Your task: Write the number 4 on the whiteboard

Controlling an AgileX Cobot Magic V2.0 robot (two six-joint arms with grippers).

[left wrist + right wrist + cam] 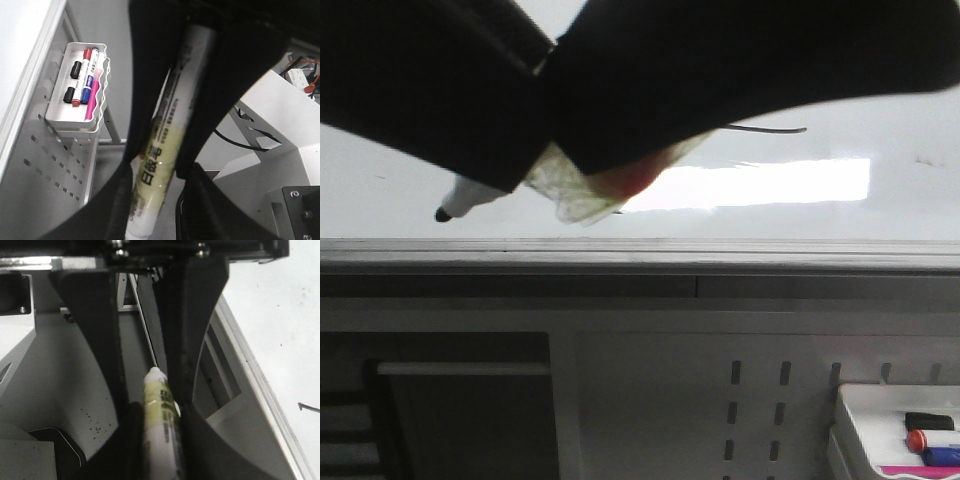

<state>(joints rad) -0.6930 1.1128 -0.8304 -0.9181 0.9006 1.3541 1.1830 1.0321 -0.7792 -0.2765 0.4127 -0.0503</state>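
Note:
My right gripper should open and move back before my left gripper gets close to the whiteboard point(510, 220), because both my grippers are holding the marker, my right gripper at the marker's rear end point(162, 455).
The whiteboard point(880, 210) fills the upper front view, with a bright rectangular reflection. A thin black stroke point(767, 129) of the number 4 shows beside the right arm; the rest is hidden behind the arms. A short stroke point(309, 408) shows in the right wrist view. A white marker with yellowed tape point(470, 198) points its black tip left and down, just in front of the board. My left gripper point(152, 200) is open around the marker point(167, 145). My right gripper point(160, 440) is shut on the marker point(160, 405), at its rear end.
The grey edge rail point(640, 250) runs below the board. A white tray point(848, 420) holding several markers hangs on the perforated panel at lower right, and it also shows in the left wrist view point(70, 117). Both dark arms cover the top of the front view.

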